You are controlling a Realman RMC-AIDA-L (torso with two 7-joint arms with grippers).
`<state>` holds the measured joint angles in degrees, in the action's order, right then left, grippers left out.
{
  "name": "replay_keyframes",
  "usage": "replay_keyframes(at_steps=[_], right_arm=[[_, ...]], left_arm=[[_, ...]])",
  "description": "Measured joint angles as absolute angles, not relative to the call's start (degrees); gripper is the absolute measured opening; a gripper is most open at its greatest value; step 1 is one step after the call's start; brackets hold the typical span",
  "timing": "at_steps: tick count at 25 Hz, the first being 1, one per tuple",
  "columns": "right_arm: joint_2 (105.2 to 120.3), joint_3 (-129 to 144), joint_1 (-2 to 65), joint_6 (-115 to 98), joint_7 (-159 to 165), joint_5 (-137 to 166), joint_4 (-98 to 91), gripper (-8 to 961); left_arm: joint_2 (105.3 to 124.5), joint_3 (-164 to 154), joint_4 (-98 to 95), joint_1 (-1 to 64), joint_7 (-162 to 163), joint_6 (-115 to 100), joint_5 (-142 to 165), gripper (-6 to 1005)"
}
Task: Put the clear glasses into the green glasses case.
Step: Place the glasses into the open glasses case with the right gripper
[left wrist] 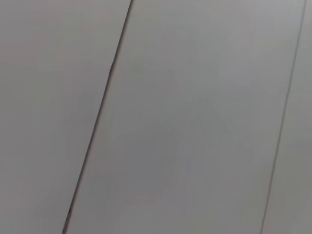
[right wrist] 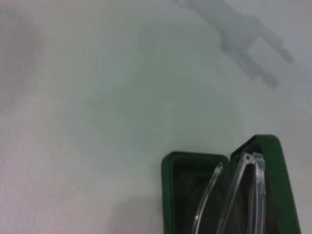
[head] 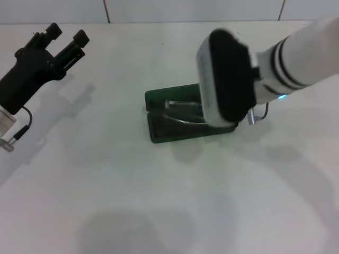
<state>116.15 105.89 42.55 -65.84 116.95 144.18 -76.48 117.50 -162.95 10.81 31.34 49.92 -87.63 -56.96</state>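
Observation:
I should keep lowering the clear glasses (head: 185,121) with my right gripper into the near half (head: 171,131) of the open green glasses case and let go once they rest inside, as they are lengthwise over the case.
The green glasses case (head: 159,100) lies open on the white table, a little beyond its middle. The clear glasses (head: 183,112) are held over it by my right gripper, their thin arms crossing the dark lining. In the right wrist view the clear glasses (right wrist: 240,192) span both halves of the green glasses case (right wrist: 167,195). My right gripper (head: 229,108) hangs directly over the case's right part and hides it. My left gripper (head: 66,34) is parked far off at the back left, open and holding nothing.
The white table (head: 159,201) stretches bare in front of the case, with the arms' shadows on it. A wall panel (left wrist: 195,117) with seams fills the left wrist view. A small cable and clip (head: 13,136) hang below the left arm.

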Motion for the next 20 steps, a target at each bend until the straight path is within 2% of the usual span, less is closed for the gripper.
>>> replay_keyframes(at_steps=[20], right_arm=[[116.19, 122.77, 38.92, -46.12, 121.32, 158.62, -73.27, 151]], left_arm=[[118.33, -162.95, 10.6, 32.65, 49.66, -83.66, -56.92, 816]])
